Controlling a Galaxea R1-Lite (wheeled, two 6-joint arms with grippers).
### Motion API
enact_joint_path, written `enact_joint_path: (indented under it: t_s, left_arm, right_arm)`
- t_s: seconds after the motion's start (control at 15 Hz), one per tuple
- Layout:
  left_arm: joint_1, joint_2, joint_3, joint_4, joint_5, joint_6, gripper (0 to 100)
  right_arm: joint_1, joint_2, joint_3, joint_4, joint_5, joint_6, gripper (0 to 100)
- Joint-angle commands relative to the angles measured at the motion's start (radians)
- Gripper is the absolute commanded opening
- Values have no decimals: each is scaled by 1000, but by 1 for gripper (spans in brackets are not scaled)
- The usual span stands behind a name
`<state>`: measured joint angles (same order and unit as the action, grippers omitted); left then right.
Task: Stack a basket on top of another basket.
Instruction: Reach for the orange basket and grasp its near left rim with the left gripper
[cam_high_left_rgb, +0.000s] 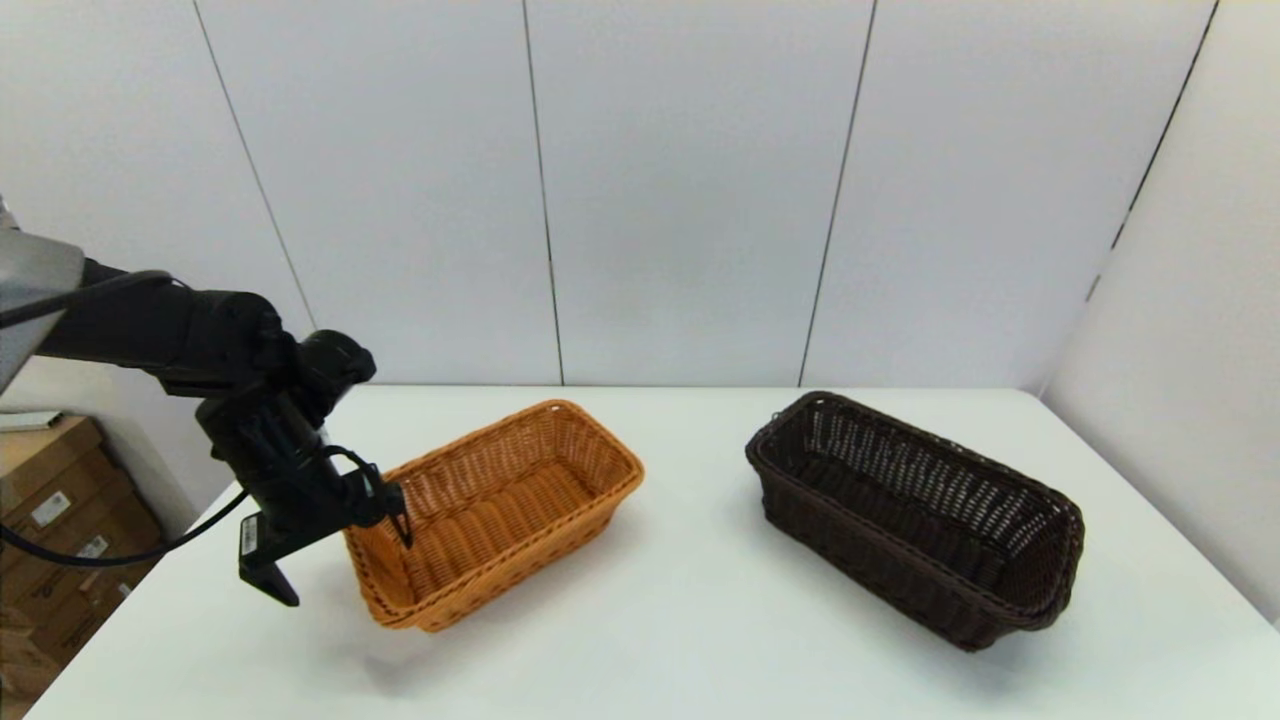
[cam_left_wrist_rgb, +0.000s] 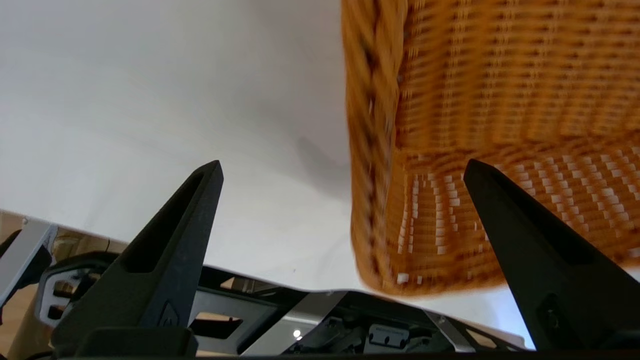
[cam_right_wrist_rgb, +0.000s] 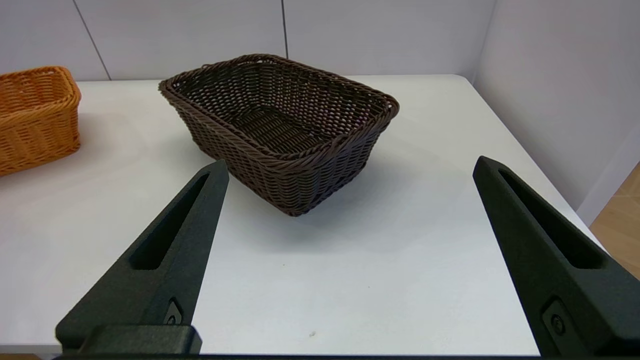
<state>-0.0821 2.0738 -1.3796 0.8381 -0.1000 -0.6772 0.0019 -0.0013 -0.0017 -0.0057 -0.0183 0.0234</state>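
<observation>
The woven walls (cam_high_left_rgb: 528, 576) of the orange-tan basket stand straight under a braided rim, so its far end (cam_high_left_rgb: 608, 456) should come up too when I lift the basket by one end.
The dark brown basket (cam_high_left_rgb: 868, 548) stands on the right of the white table (cam_high_left_rgb: 680, 630), upright and empty. The orange-tan basket (cam_high_left_rgb: 500, 495) sits left of centre, its long side running away to the right. My left gripper (cam_high_left_rgb: 335, 555) hangs open at that basket's near-left end. In the left wrist view the gripper (cam_left_wrist_rgb: 344, 164) straddles the braided rim of the orange-tan basket (cam_left_wrist_rgb: 500, 100), one finger inside and one outside, neither touching it. My right gripper (cam_right_wrist_rgb: 350, 165) is open, well above the table in front of the dark basket (cam_right_wrist_rgb: 300, 175), and is out of the head view.
Cardboard boxes (cam_high_left_rgb: 50, 500) are stacked beyond the table's left edge. Grey wall panels close off the back and the right side. A wide strip of bare tabletop lies between the two baskets. The orange-tan basket (cam_right_wrist_rgb: 35, 120) also shows in the right wrist view.
</observation>
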Motion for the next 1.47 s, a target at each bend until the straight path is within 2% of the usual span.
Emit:
enact_joint_path:
  t_s: [0.07, 0.2, 0.33, 0.8, 0.87, 1.47]
  left_arm:
    - [-4, 124, -49, -1, -18, -2, 100]
    - [-4, 150, -61, -5, -101, 1, 100]
    - [-4, 152, -64, -7, -129, 1, 100]
    - [-5, 163, -61, -8, -118, 5, 100]
    - [-5, 161, -56, -8, -115, 7, 0]
    - [12, 95, -61, -40, -141, 2, 0]
  right_arm:
    - [1, 1, 0, 0, 0, 0, 100]
    - [1, 1, 0, 0, 0, 0, 100]
    - [1, 1, 0, 0, 0, 0, 100]
    - [1, 1, 0, 0, 0, 0, 100]
    - [1, 1, 0, 0, 0, 0, 100]
    - [0, 1, 0, 0, 0, 0, 100]
